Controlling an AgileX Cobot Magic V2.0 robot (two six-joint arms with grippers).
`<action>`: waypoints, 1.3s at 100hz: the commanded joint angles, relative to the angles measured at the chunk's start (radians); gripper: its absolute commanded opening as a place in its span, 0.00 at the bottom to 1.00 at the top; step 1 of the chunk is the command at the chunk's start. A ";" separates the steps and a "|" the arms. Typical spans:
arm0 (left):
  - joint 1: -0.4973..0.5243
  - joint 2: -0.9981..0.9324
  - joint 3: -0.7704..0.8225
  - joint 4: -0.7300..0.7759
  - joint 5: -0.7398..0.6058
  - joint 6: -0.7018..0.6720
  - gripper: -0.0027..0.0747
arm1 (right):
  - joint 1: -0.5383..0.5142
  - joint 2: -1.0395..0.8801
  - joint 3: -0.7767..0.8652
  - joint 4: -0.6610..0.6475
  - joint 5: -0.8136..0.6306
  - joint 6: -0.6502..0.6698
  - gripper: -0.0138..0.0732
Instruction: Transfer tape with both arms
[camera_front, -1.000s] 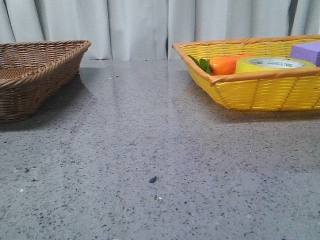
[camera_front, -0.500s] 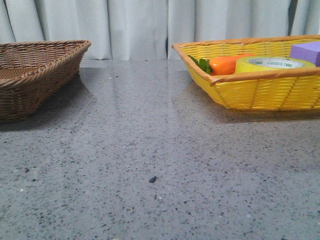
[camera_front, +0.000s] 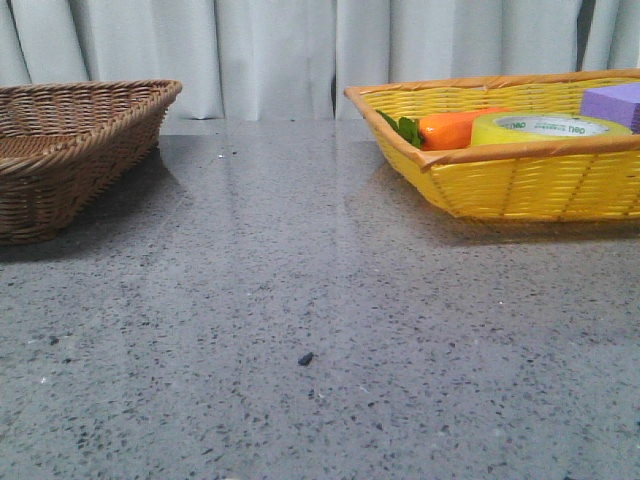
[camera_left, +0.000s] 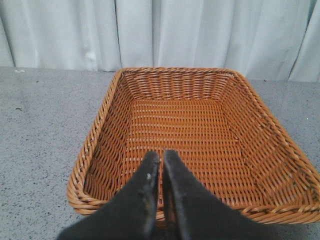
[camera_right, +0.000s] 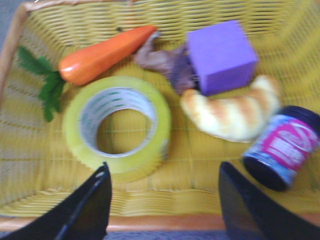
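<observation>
The tape roll's hole is open and the basket's bottom is clear next to it, so my right gripper should carry on going down and close across the roll's yellow side.
The yellow tape roll lies flat in the yellow basket at the right, beside the orange carrot. In the right wrist view the tape lies just beyond my right gripper, which is open and empty above the basket's near rim. My left gripper is shut and empty, hovering over the near rim of the empty brown wicker basket. Neither arm shows in the front view.
The brown basket stands at the left of the grey table. The yellow basket also holds a purple block, a croissant, a dark jar and a brownish item.
</observation>
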 joint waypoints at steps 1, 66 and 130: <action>0.002 0.014 -0.037 -0.010 -0.070 -0.006 0.01 | 0.064 0.078 -0.124 -0.003 0.018 -0.013 0.66; 0.002 0.014 -0.037 -0.010 -0.070 -0.006 0.01 | 0.200 0.646 -0.542 -0.003 0.309 -0.013 0.64; 0.002 0.014 -0.037 -0.019 -0.070 -0.006 0.01 | 0.200 0.684 -0.558 -0.005 0.334 -0.013 0.25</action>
